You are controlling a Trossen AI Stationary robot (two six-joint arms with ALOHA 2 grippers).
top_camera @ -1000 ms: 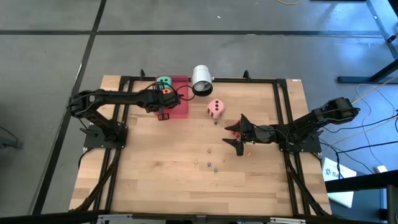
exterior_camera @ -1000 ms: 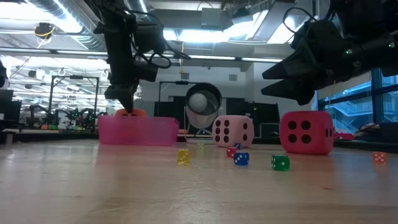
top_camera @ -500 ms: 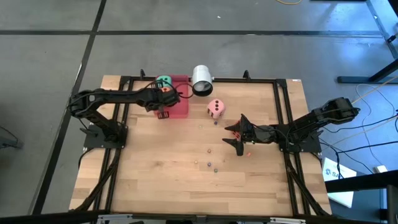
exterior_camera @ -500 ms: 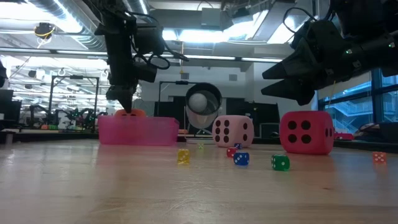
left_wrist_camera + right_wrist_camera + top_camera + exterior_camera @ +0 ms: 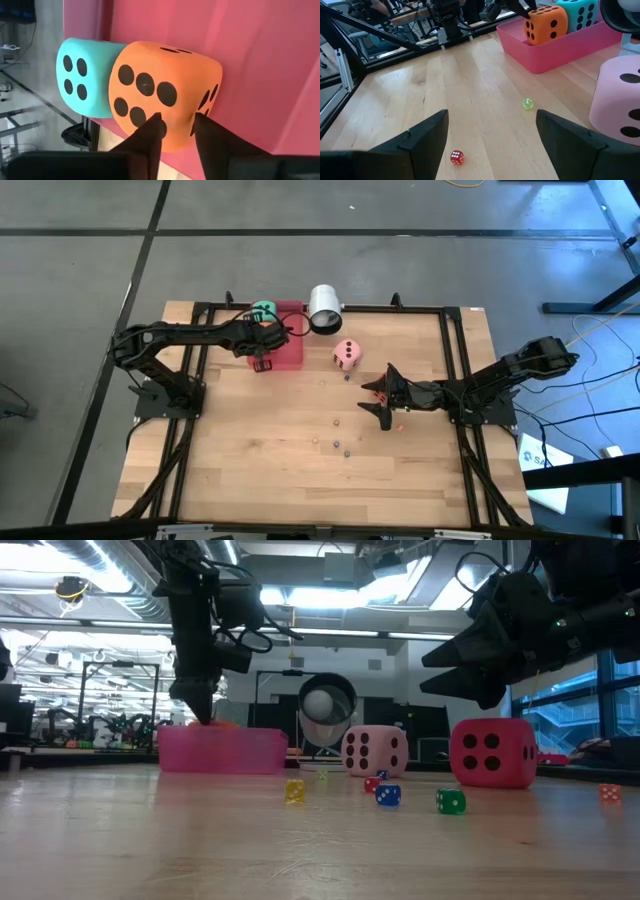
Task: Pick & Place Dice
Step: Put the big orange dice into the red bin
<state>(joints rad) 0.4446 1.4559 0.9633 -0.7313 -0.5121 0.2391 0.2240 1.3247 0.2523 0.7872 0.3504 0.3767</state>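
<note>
I should close my left gripper, because the orange die sits crooked [image 5: 144,95] against the green die and my fingers are on both sides of the orange die's corner. I should then push the orange die's free side [image 5: 206,104] straight.
The orange die [image 5: 160,90] lies in the pink tray [image 5: 290,352] beside the green die [image 5: 82,75]. My left gripper [image 5: 177,125] slants down over the tray, open, its fingertips on either side of the orange die's near corner. The pink die [image 5: 347,353] rests on the table right of the tray. The red die [image 5: 492,752] stands on the table under my right gripper [image 5: 490,130], which hangs open above the table and holds nothing. My left gripper comes at the orange die slanting from above, one fingertip [image 5: 155,127] over its six-pip face and the other over the neighbouring face. Whether the fingers touch the die, I cannot tell. The die rests in the tray.
A white cylinder [image 5: 324,308] lies on its side right of the tray, at the table's far edge. Several tiny dice and beads [image 5: 388,796] are strewn over the middle of the table. A dark frame [image 5: 455,360] borders the wooden top.
The orange die has sunk lower into the pink tray: in the low view less of it shows above the tray's wall than before. My left gripper has let it go and stays over the tray. My right gripper has kept still.
</note>
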